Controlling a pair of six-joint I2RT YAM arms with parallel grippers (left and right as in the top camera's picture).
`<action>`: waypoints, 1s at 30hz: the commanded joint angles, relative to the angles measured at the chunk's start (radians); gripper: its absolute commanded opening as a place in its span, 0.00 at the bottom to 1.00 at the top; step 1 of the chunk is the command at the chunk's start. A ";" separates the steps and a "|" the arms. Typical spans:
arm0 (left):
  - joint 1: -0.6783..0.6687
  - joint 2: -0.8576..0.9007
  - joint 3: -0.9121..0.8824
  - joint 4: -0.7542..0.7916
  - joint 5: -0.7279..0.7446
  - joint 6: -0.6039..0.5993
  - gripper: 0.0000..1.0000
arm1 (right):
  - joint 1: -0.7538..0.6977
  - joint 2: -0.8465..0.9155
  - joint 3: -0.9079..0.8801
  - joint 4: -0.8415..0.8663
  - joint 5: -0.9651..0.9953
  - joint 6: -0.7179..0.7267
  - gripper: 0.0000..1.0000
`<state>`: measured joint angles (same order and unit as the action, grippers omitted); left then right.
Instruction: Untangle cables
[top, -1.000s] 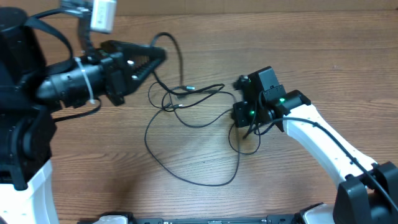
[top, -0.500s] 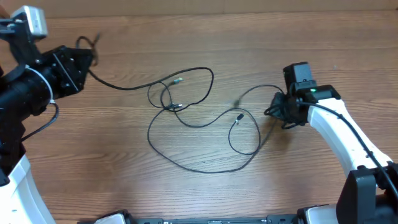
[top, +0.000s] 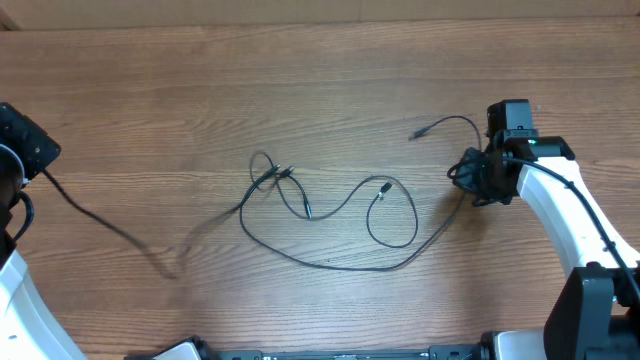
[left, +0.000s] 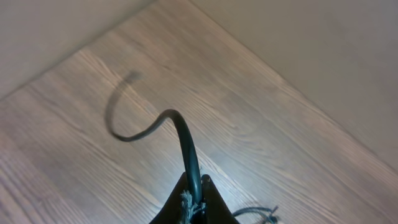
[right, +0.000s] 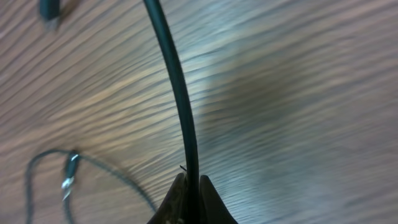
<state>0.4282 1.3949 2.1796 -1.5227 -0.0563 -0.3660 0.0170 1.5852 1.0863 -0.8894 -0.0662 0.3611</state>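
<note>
I should open my left gripper and let the cable go onto the table while my right gripper stays closed, because my left gripper is holding its cable far out from the knot.
Thin black cables lie across the wooden table, crossing in a small knot left of centre. My left gripper sits at the far left edge, shut on one cable that trails right and down toward the knot. My right gripper is at the right, shut on another cable. That cable's free plug end lies up and to the left of the gripper. A silver-tipped plug rests by a loose loop in the middle.
The wooden table meets a pale wall at its far edge. My white right arm reaches in from the lower right. A black bar runs along the table's front edge.
Both grippers have pulled apart, the left far out to the left edge and the right further right. The cables stretched out and the central loops shrank to a small knot.
</note>
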 joint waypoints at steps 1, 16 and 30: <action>0.004 0.027 0.015 0.002 -0.091 -0.024 0.04 | 0.023 -0.005 -0.007 0.003 -0.105 -0.088 0.04; 0.003 0.236 0.015 -0.058 -0.034 0.058 0.43 | 0.041 -0.005 -0.007 -0.013 -0.104 -0.108 0.04; -0.058 0.270 0.015 -0.070 0.375 0.312 0.87 | 0.041 -0.005 -0.007 -0.022 -0.104 -0.135 0.04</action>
<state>0.4023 1.6653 2.1803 -1.5871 0.1783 -0.1600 0.0547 1.5852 1.0863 -0.9157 -0.1608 0.2344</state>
